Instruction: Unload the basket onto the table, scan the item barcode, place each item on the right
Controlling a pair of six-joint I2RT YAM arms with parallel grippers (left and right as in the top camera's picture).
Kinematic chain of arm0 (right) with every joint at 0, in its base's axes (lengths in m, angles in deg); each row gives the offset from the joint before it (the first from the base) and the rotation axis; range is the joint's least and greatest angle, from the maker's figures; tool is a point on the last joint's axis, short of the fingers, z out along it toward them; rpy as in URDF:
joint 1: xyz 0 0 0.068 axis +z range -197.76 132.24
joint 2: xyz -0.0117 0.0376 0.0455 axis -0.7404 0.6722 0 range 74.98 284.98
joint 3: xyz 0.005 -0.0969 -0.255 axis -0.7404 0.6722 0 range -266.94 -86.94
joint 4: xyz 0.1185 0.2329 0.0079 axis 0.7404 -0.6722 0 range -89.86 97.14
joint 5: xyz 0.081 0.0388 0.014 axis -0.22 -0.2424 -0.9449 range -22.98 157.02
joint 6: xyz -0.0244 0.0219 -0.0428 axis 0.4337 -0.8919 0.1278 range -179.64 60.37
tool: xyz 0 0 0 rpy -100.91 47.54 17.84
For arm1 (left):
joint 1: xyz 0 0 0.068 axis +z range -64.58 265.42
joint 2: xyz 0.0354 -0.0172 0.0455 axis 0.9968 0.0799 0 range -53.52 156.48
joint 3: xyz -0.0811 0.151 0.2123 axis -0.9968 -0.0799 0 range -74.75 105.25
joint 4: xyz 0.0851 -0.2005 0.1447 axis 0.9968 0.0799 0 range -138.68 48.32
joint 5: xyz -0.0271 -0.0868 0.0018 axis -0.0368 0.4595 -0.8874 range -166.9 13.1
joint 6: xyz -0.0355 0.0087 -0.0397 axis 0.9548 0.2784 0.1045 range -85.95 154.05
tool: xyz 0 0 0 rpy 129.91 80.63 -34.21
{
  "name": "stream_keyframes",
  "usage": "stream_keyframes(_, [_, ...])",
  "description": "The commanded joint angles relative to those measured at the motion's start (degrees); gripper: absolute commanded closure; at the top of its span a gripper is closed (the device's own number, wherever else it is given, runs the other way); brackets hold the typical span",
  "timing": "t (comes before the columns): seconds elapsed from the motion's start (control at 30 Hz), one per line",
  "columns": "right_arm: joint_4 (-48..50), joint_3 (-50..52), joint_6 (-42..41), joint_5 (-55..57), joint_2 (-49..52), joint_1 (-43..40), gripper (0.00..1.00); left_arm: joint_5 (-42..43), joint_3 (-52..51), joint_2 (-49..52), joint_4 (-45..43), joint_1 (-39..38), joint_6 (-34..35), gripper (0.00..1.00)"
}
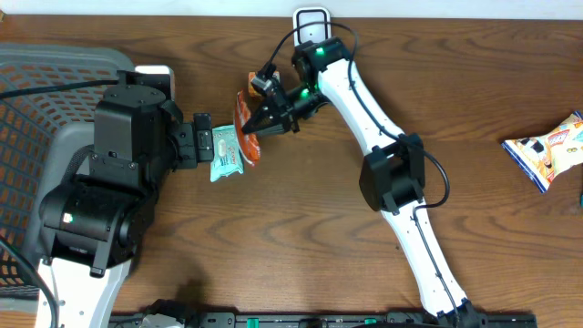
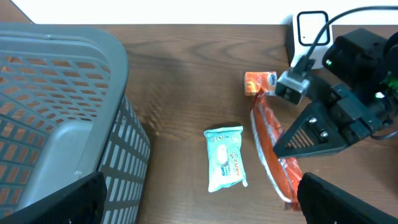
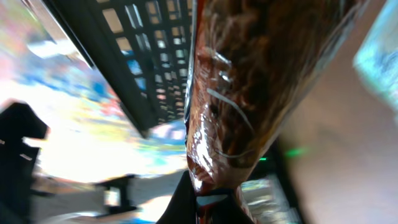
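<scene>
The orange-red packet (image 1: 244, 128) is hanging beside the teal packet, away from the white device (image 1: 311, 34), so the robot's right gripper should pull it back and swing it over to the device.
My right gripper (image 1: 259, 124) is shut on the end of a long orange-red plastic packet (image 1: 244, 123), holding it tilted just above the table. In the right wrist view the packet (image 3: 261, 74) fills the frame and its crimped end is pinched at my right gripper (image 3: 208, 200). No barcode shows on it. My left gripper (image 1: 202, 140) stands open beside a teal wipes packet (image 1: 225, 153) that lies flat on the wood. In the left wrist view the teal packet (image 2: 225, 158) lies ahead of the wide-apart left fingers (image 2: 348, 199), with the orange-red packet (image 2: 273, 149) to its right.
A grey mesh basket (image 1: 36, 100) fills the left side, under and behind the left arm. A white device (image 1: 311, 23) stands at the back edge. A colourful snack bag (image 1: 551, 150) lies at the far right.
</scene>
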Motion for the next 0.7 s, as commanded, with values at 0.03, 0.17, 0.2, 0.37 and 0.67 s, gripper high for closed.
stream_keyframes(0.03, [0.00,0.22,-19.02,-6.23,-1.49,0.35,0.99,-0.52,-0.02,0.15,0.00,0.28,-0.09,0.02])
stream_keyframes(0.17, [0.00,0.22,-19.47,-6.21,-2.32,-1.11,0.99,-0.52,-0.02,0.15,0.00,0.31,-0.09,0.02])
stream_keyframes(0.2, [0.00,0.22,-18.14,-6.16,-2.69,-1.57,0.99,-0.52,-0.02,0.15,0.00,0.28,-0.09,0.02])
stream_keyframes(0.37, [0.00,0.22,-4.15,3.69,-4.66,-3.93,0.99,-0.52,-0.02,0.15,0.00,0.28,-0.09,0.02])
stream_keyframes(0.67, [-0.02,17.51,8.72,20.55,-22.56,-5.97,0.99,-0.52,-0.02,0.15,0.00,0.28,-0.09,0.02])
